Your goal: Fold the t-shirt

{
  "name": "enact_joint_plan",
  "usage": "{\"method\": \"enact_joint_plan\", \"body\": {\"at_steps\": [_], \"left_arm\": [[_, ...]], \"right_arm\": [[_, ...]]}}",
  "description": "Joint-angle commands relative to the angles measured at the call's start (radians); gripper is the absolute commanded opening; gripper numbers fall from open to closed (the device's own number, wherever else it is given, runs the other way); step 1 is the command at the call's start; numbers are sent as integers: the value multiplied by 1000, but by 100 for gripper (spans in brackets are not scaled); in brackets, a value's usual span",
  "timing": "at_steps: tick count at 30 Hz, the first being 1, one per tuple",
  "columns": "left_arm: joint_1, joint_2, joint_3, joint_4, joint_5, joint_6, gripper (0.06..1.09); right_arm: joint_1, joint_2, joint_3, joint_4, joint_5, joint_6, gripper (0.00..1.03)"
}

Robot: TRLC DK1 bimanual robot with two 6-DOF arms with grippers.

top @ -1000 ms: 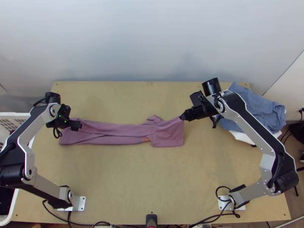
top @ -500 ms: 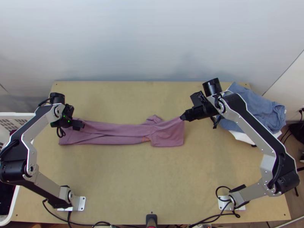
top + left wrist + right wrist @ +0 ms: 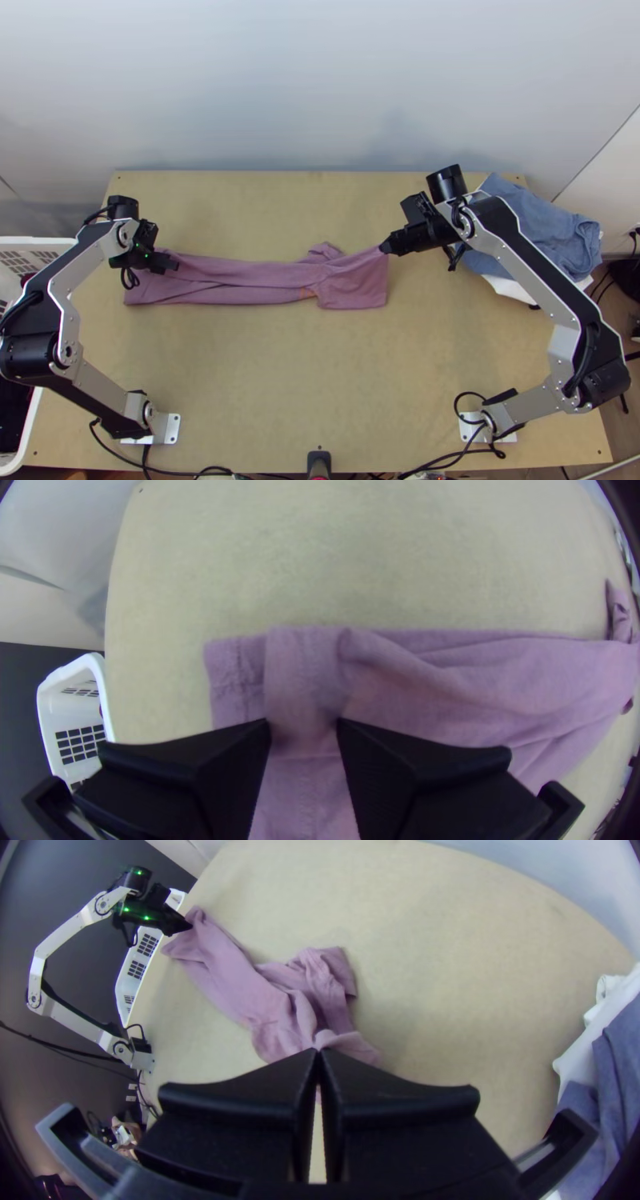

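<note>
An orange mark (image 3: 306, 294) shows at the t-shirt's lower edge, so printed lettering should be hidden inside the mauve t-shirt (image 3: 240, 282), and I should expect it when I unfold the t-shirt.
The mauve t-shirt (image 3: 240, 273) lies as a long narrow folded strip across the table, its right end wider and partly lifted. At its left end, my left gripper (image 3: 166, 262) is over the upper edge. In the left wrist view the left gripper (image 3: 303, 727) stands open, a band of the t-shirt (image 3: 303, 680) showing between its fingertips. My right gripper (image 3: 387, 246) is shut on the upper right corner; in the right wrist view the right gripper (image 3: 318, 1055) pinches the t-shirt (image 3: 273, 1020) there, and bunched cloth lies beyond.
Blue cloth (image 3: 544, 228) over white cloth (image 3: 512, 288) lies at the table's right side. A white basket (image 3: 32, 250) stands off the left edge. Bare tabletop (image 3: 312, 376) stretches between the arm bases, with a small black device (image 3: 319, 460) at the near edge.
My left gripper has shifted slightly to the right along the t-shirt's left end. The right gripper has kept still with its corner of cloth.
</note>
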Motion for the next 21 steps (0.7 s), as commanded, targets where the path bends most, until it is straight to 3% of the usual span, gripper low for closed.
{"method": "enact_joint_plan", "body": {"at_steps": [1, 3, 7, 10, 13, 21], "left_arm": [[6, 4, -2, 3, 0, 14, 48], [10, 2, -2, 3, 0, 17, 46], [23, 1, -2, 5, -1, 17, 32], [34, 1, -5, 5, -1, 22, 29], [43, -7, -5, 19, -10, 22, 10], [75, -88, 63, -130, 10, 13, 10]], "right_arm": [[0, 6, 4, 1, 3, -1, 3], [0, 8, 5, 1, 3, -1, 3], [0, 14, 7, 3, 4, -1, 3], [0, 19, 8, 4, 4, -1, 3], [0, 25, 8, 4, 4, -1, 3], [0, 2, 16, 3, 3, 0, 3]]}}
